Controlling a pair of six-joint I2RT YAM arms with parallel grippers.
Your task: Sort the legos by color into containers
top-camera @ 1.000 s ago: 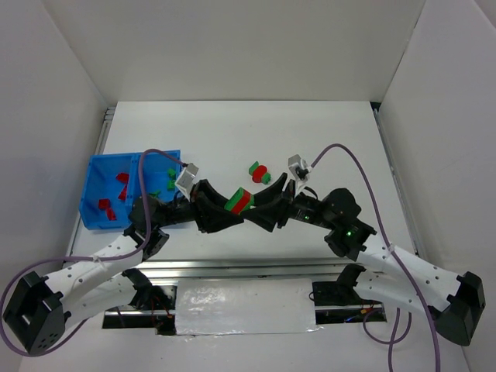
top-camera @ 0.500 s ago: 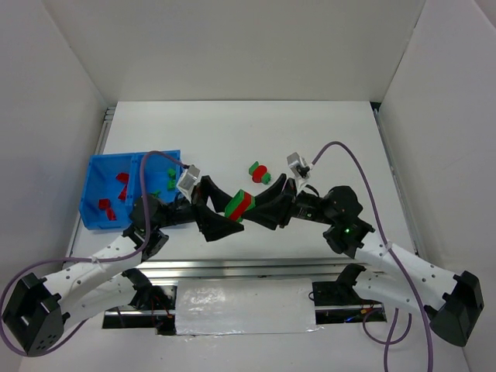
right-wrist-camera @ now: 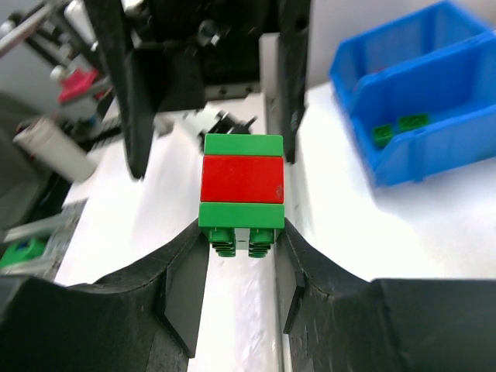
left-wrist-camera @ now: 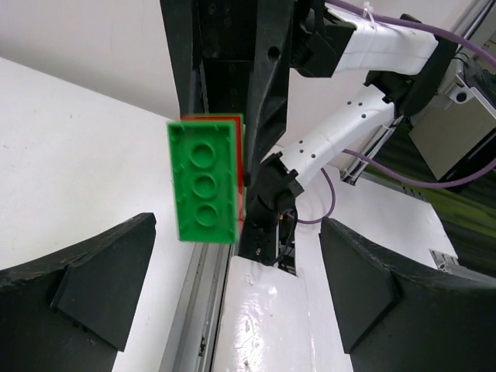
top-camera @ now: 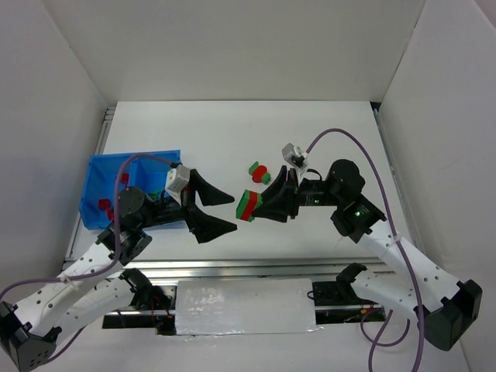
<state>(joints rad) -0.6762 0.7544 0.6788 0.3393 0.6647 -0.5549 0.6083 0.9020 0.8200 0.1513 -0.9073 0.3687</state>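
Observation:
The stack in my right gripper [top-camera: 249, 206] has green and red bricks joined together, so my left gripper should take hold of the outer green brick [top-camera: 242, 204] and pull it off before sorting.
A joined green-red-green lego stack [top-camera: 248, 204] hangs above the table, and my right gripper [top-camera: 257, 206] is shut on its lower green brick [right-wrist-camera: 242, 215]. My left gripper [top-camera: 233, 212] stands open just left of the stack, touching nothing; in its wrist view the stack's green face [left-wrist-camera: 205, 180] floats ahead of the wide-apart fingers [left-wrist-camera: 108, 263]. The blue bin [top-camera: 98, 172] sits at the left, with red legos [top-camera: 104, 205] in its left compartment. Green legos [right-wrist-camera: 400, 126] show in one compartment in the right wrist view. My left arm covers part of the bin.
A small cluster of loose red and green legos [top-camera: 260, 172] lies on the white table [top-camera: 325, 139] behind the grippers. White walls enclose the table on three sides. The metal rail [top-camera: 232, 269] runs along the near edge.
My left gripper let go of the stack, opened wide and drew back to the left. The right gripper kept the stack and shifted slightly right.

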